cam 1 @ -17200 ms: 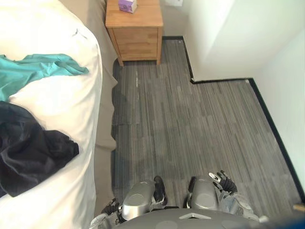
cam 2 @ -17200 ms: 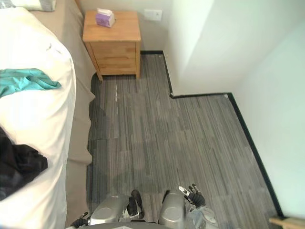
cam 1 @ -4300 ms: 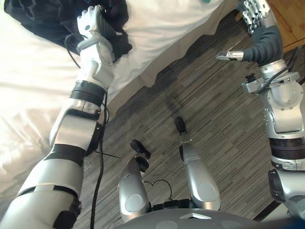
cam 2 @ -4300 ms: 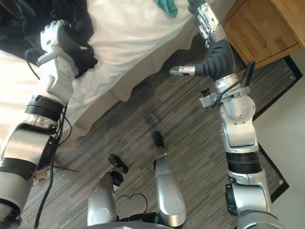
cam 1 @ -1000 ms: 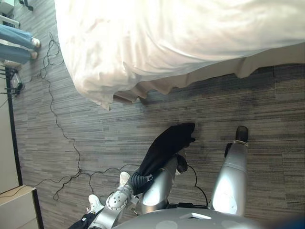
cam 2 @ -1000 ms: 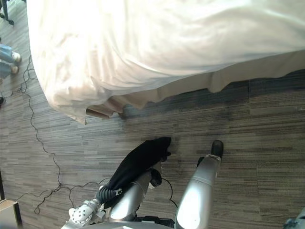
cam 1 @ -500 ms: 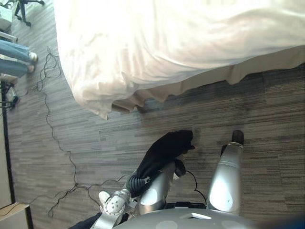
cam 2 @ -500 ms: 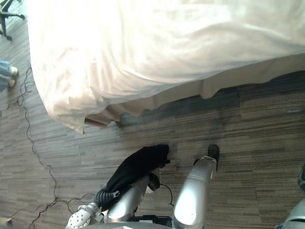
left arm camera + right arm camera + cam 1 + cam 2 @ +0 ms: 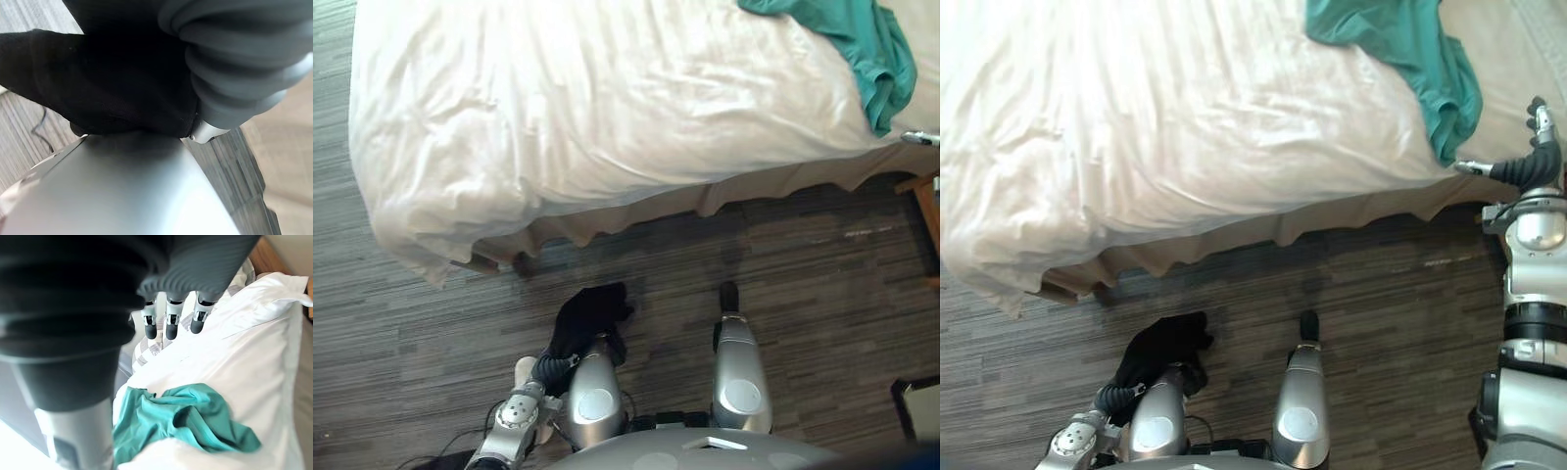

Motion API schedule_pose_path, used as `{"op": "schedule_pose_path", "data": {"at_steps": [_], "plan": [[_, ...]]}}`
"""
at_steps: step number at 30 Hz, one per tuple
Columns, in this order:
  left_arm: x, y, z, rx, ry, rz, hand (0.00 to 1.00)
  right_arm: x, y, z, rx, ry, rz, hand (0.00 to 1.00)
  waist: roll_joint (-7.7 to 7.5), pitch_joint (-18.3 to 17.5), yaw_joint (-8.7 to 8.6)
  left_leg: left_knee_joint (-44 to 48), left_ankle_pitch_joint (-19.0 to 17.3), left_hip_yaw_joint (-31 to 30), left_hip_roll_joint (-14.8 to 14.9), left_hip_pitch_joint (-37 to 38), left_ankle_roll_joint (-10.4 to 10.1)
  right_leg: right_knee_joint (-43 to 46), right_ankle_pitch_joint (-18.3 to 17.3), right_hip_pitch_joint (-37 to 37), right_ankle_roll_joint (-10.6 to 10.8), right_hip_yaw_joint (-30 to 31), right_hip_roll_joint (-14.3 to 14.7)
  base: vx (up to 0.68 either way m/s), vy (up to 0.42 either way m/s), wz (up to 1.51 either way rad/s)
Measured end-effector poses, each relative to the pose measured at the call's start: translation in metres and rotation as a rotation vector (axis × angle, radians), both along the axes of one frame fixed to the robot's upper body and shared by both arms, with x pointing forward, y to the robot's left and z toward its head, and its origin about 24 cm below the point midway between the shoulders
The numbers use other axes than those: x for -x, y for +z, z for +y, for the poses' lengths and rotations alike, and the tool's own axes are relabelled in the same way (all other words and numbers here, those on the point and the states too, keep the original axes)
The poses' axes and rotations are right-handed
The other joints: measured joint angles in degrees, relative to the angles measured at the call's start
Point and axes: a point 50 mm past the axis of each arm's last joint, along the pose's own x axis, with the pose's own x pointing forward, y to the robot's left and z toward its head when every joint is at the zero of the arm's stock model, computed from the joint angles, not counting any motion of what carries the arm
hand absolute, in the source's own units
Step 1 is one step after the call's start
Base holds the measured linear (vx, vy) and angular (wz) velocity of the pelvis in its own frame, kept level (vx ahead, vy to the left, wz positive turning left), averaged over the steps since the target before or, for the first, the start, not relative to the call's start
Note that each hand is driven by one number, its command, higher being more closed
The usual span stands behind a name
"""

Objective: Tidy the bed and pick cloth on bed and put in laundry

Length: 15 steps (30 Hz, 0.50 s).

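Note:
My right gripper will have the teal cloth [image 9: 860, 41] hanging in a long drape below it when I carry the cloth, because the cloth lies in loose, limp folds [image 9: 889, 82].
A black cloth [image 9: 588, 315] hangs low beside my left leg, over the grey striped floor, bunched in my left hand [image 9: 244, 58], which is shut on it. The cloth covers that hand's fingers. A teal cloth [image 9: 1410, 49] lies crumpled on the white sheet of the bed [image 9: 558, 127], at its far right near the edge. My right hand [image 9: 1533, 157] is raised by the bed's right edge, just right of the teal cloth and not touching it. It is open, its fingers [image 9: 168, 320] straight and empty.
A beige bed skirt [image 9: 636, 211] hangs along the bed's near side down to the floor. White pillows [image 9: 254, 308] lie beyond the teal cloth. A wooden nightstand's corner [image 9: 925, 206] shows at the right edge. Open floor lies between me and the bed.
The camera has swung right along the bed, bringing the teal cloth and my right hand into view. The black cloth stays in my left hand by my leg.

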Motion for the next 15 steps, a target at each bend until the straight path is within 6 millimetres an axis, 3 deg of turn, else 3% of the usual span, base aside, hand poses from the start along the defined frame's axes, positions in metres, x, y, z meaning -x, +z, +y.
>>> {"op": "schedule_pose_path", "data": {"at_steps": [1, 5, 7, 10, 12, 15], "plan": [[0.005, -0.003, -0.005, 0.019, 0.005, 0.009, 1.0, 0.0, 0.0, 0.0, 0.01, 0.002, 0.01, 0.0, 0.76, -0.5, 0.16, -3.4, 3.0, -0.5, -0.1, 1.6, 0.9, 3.8, -2.4, -1.1, -1.4, -1.0, 0.9, 0.14, -0.293, 0.28], [0.005, -0.003, -0.01, 0.035, -0.041, -0.008, 1.0, 0.002, 0.002, -0.004, -0.011, -0.021, 0.009, 0.0, 1.31, -0.8, -0.54, -10.7, 12.9, -0.5, -0.6, 3.3, 3.0, 11.5, -7.9, -2.1, -4.8, -5.8, 0.2, 0.07, -0.292, 0.6], [0.005, -0.004, -0.014, 0.028, -0.059, -0.016, 1.0, -0.001, 0.01, -0.002, -0.014, -0.02, -0.016, 0.0, 1.44, -0.8, -0.64, -9.9, 11.5, 0.9, -3.7, 2.9, 2.9, 11.0, -8.1, -2.0, -5.2, -6.8, -0.7, 0.02, -0.136, 0.46], [0.005, -0.005, -0.023, 0.04, -0.092, -0.018, 1.0, -0.002, 0.025, -0.001, 0.027, -0.037, -0.046, 0.0, 3.3, -0.6, -1.65, -13.6, 12.3, 3.9, -5.2, 3.9, 3.7, 10.8, -8.5, -1.5, -5.4, -7.9, -1.3, -0.01, -0.009, 0.35], [0.005, -0.006, -0.027, 0.053, -0.092, -0.016, 1.0, -0.002, 0.041, -0.001, 0.05, -0.041, -0.082, 0.0, 4.33, -0.2, -1.53, -16.0, 11.4, 3.9, -6.5, 4.4, 2.1, 11.7, -9.0, -2.7, -4.5, -7.4, -2.0, -0.06, 0.086, 0.09], [0.008, -0.008, -0.028, 0.055, -0.088, -0.002, 1.0, -0.005, 0.049, 0.003, 0.068, -0.024, -0.09, 0.0, 4.75, 0.0, -1.38, -18.1, 11.7, 4.1, -8.2, 4.1, 2.4, 10.9, -8.6, -3.7, -3.3, -6.0, -2.8, -0.07, 0.071, 0.04]]}}
